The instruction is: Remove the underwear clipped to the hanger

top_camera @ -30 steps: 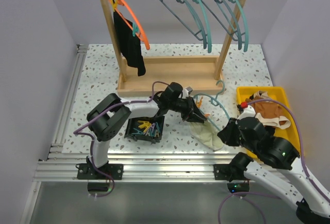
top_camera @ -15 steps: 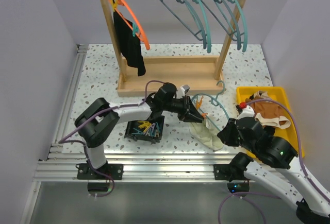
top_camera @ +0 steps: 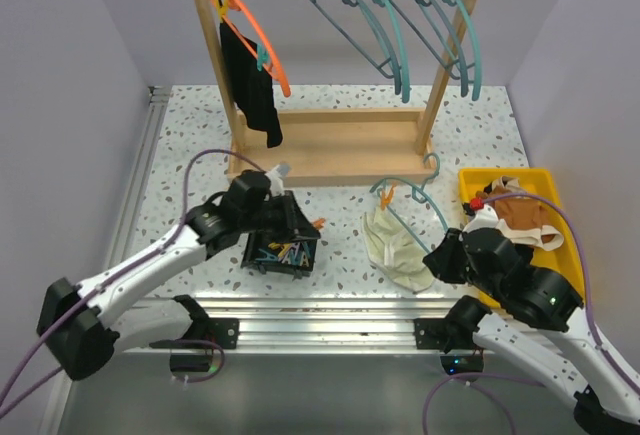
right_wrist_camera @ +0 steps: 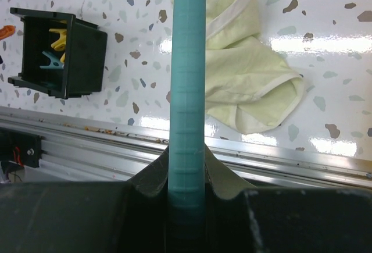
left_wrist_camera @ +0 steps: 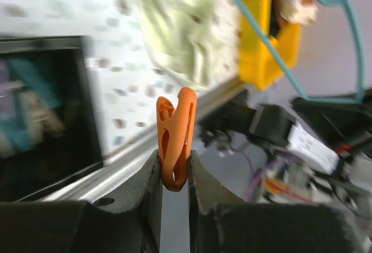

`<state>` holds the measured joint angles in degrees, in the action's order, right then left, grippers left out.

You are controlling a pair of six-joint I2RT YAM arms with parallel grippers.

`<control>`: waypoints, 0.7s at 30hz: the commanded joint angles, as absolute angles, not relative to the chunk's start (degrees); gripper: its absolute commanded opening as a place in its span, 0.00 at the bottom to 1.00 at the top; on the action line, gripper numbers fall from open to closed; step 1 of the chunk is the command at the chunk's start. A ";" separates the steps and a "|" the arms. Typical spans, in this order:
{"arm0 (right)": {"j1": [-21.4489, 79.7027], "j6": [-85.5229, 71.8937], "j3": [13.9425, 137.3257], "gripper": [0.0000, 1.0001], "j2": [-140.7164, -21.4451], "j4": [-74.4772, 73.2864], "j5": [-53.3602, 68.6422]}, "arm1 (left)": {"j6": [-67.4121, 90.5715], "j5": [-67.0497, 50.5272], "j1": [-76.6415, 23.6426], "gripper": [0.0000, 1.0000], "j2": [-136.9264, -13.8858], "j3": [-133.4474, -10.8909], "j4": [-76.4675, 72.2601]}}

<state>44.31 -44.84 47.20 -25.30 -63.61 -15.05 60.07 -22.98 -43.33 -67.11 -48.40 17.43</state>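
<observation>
The orange clip [top_camera: 318, 223] is clear of the teal hanger and cloth, so the robot's left gripper keeps moving over the open black box [top_camera: 284, 255] and lets go of the clip inside.
The cream-white underwear [top_camera: 393, 245] lies crumpled on the table under a teal hanger [top_camera: 412, 203]. My right gripper [top_camera: 441, 257] is shut on that hanger's bar [right_wrist_camera: 189, 84], and the cream cloth [right_wrist_camera: 247, 72] lies just beyond it. My left gripper [top_camera: 303, 223] hovers at the far edge of the black clip box [top_camera: 282, 252] and is shut on an orange clip [left_wrist_camera: 176, 139], apart from the cloth [left_wrist_camera: 174, 26]. The black underwear [top_camera: 255, 85] hangs from an orange hanger [top_camera: 262, 37] on the rack's left side.
The wooden rack [top_camera: 330, 150] stands at the back with several bare teal hangers [top_camera: 410, 25]. At the right, a yellow bin [top_camera: 545, 183] holds brown clothes. The black box [right_wrist_camera: 58, 52] holds coloured clips. An aluminium rail [top_camera: 300, 305] runs along the near edge.
My left arm has drawn back to the left, from the cream underwear to the black box, carrying the orange clip. The right gripper and the hanger have stayed put.
</observation>
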 commanded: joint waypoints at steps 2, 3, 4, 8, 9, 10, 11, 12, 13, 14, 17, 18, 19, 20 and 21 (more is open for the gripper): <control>44.39 -43.51 50.62 0.00 -25.84 -61.70 -15.56 | 51.34 -8.71 -37.27 0.00 -56.70 -43.25 37.06; 44.47 -43.33 51.06 0.00 -26.01 -61.61 -15.38 | 50.46 -8.61 -35.87 0.00 -55.38 -42.55 37.61; 44.39 -43.16 51.15 0.00 -26.19 -61.61 -15.38 | 49.23 -9.40 -35.42 0.00 -55.37 -40.97 37.79; 44.47 -42.45 52.20 0.00 -27.16 -61.79 -15.64 | 47.99 -14.75 -35.07 0.00 -57.92 -39.64 37.01; 44.47 -42.36 52.29 0.00 -27.25 -61.87 -15.56 | 47.81 -15.11 -35.07 0.00 -57.66 -39.55 36.91; 44.47 -42.28 52.38 0.00 -27.33 -61.79 -15.47 | 47.38 -15.29 -35.07 0.00 -57.48 -39.72 37.09; 44.47 -42.10 52.47 0.00 -27.51 -61.70 -15.38 | 46.85 -14.60 -35.16 0.00 -57.48 -39.81 37.52; 44.47 -42.01 52.56 0.00 -27.60 -61.61 -15.12 | 45.45 -14.76 -35.07 0.00 -57.83 -39.99 37.44; 44.39 -41.84 52.56 0.00 -27.68 -61.44 -14.68 | 44.66 -15.46 -35.07 0.00 -58.35 -40.16 37.18; 44.38 -41.66 52.47 0.00 -27.77 -61.00 -14.33 | 43.95 -16.51 -35.07 0.00 -59.23 -40.51 37.26; 44.47 -40.96 52.64 0.00 -28.30 -60.47 -13.45 | 41.66 -16.44 -35.16 0.23 -63.09 -42.88 37.96; 44.47 -40.70 52.73 0.00 -28.65 -60.38 -13.19 | 41.40 -16.35 -35.07 0.38 -63.37 -43.85 38.23; 44.39 -40.35 52.82 0.00 -28.91 -60.38 -13.18 | 41.14 -15.91 -35.07 0.62 -63.46 -45.95 38.23; 44.47 -40.08 53.00 0.00 -29.00 -60.47 -13.01 | 41.05 -15.56 -35.07 0.72 -63.72 -47.18 39.02; 44.39 -39.90 53.17 0.00 -29.35 -60.47 -12.83 | 41.04 -15.38 -35.07 0.80 -63.89 -48.42 39.37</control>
